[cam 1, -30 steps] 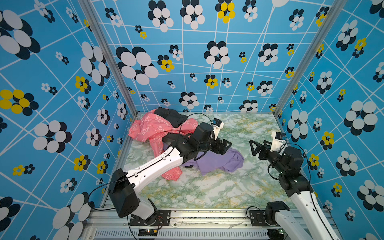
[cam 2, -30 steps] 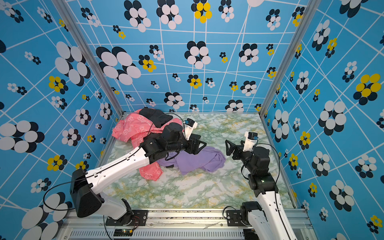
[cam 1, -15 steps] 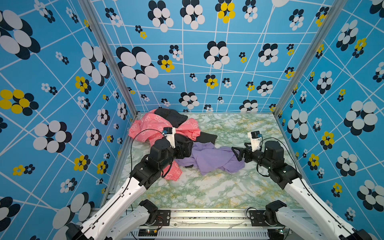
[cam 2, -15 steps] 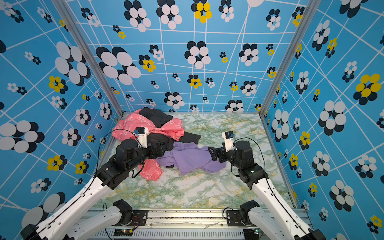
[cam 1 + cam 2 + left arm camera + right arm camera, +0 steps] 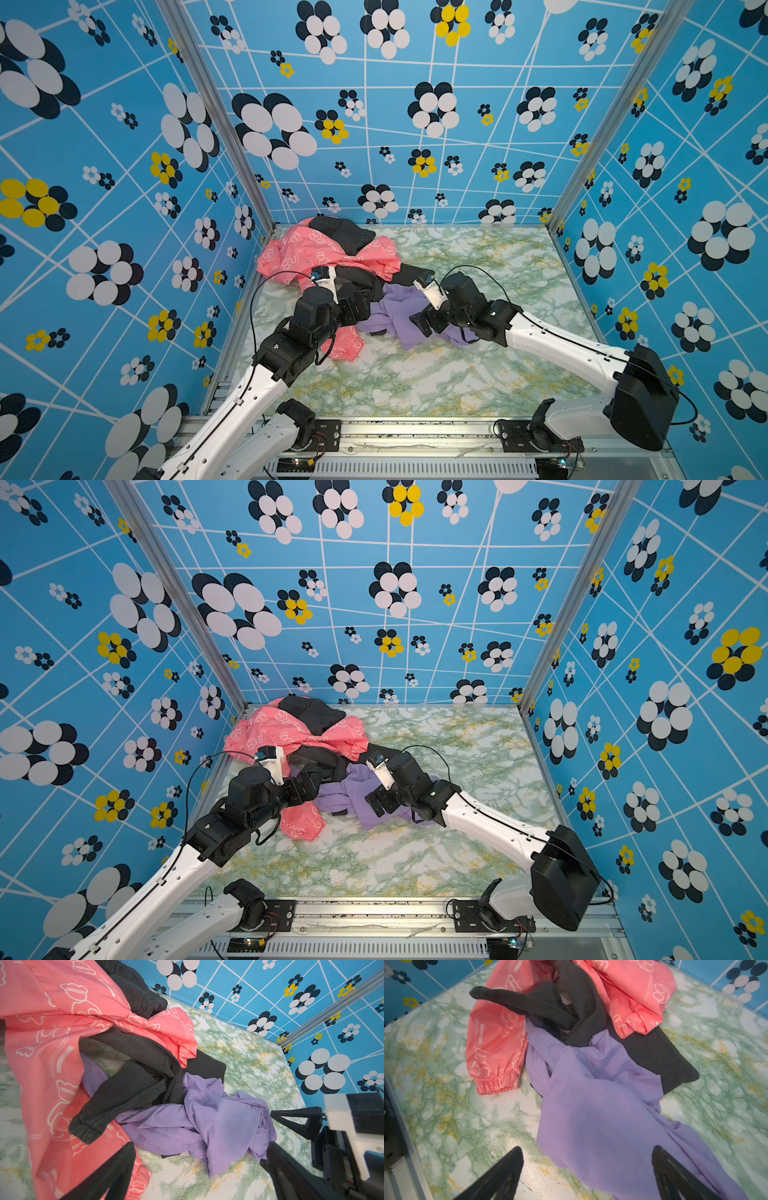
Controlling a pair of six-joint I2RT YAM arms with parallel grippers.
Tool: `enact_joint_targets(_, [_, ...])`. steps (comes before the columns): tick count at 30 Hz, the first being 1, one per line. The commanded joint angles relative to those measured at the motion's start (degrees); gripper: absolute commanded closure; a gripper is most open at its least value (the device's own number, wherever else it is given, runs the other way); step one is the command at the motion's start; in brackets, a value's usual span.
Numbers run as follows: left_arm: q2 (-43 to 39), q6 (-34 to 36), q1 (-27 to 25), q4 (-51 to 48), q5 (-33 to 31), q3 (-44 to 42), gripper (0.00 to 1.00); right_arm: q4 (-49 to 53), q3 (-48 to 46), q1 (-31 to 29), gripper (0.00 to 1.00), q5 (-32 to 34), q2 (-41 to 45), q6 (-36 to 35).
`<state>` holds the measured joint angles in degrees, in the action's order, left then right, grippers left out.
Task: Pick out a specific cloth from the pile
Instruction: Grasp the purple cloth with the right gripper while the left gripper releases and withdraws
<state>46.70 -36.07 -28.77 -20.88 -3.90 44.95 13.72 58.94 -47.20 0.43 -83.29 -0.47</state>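
My right gripper needs to take the cloth's loose part (image 5: 596, 1136) and pull it clear, since the lavender cloth's end lies (image 5: 126, 1109) under the black garment by my left gripper.
The lavender cloth (image 5: 397, 318) (image 5: 353, 793) lies crumpled on the marble tabletop at the near right edge of the pile (image 5: 320, 255), partly under a black garment (image 5: 133, 1084). My left gripper (image 5: 356, 306) (image 5: 199, 1147) stands open just left of the cloth, with nothing between its fingers. My right gripper (image 5: 424, 322) (image 5: 586, 1149) is open too, low over the cloth's right part, and the gap between its fingers is empty, with the lavender fabric (image 5: 591, 1109) lying below. Neither gripper holds anything.
A coral-pink garment with white print (image 5: 286, 729) and another black garment (image 5: 311, 712) are heaped at the back left. Blue flowered walls (image 5: 415, 124) close in three sides. A metal rail (image 5: 415, 428) runs along the table's front edge (image 5: 415, 399).
My left arm has drawn back to the left and its gripper opened fully. My right gripper has moved left from the right side to over the lavender cloth.
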Motion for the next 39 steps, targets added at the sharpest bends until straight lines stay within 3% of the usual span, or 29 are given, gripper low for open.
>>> enact_joint_targets(1, [0.2, -0.3, 0.6, -0.9, 0.0, 1.4, 0.01, 3.3, 4.6, -1.7, 0.04, 3.4, -5.3, 1.4])
enact_joint_targets(9, [-1.5, -0.5, 1.6, -1.4, -0.1, 0.2, 0.01, 9.1, 14.5, -2.5, 0.16, 2.6, -18.7, 9.5])
enact_joint_targets(11, [-1.9, -0.7, 1.9, -1.5, 0.0, -0.1, 0.01, 10.8, 16.6, -2.5, 0.25, 1.7, -21.5, 10.5])
enact_joint_targets(16, [-2.6, -1.0, 2.8, -1.5, 0.7, -0.5, 0.01, 15.3, 21.2, -2.5, 0.6, -2.6, -26.9, 11.8])
enact_joint_targets(20, [-2.8, -1.2, 3.4, -1.5, 1.2, -0.7, 0.01, 14.9, 21.5, -2.5, 0.82, -3.8, -27.1, 12.9])
enact_joint_targets(28, [-3.7, -1.6, 3.9, -1.7, 1.2, -1.3, 0.01, 11.9, 20.6, -2.1, 1.0, 1.4, -19.1, 11.6])
enact_joint_targets(39, [-5.4, -2.0, 4.3, -2.1, 0.8, -2.4, 0.01, -0.3, 13.5, 1.0, 1.0, 10.3, 1.3, 8.7])
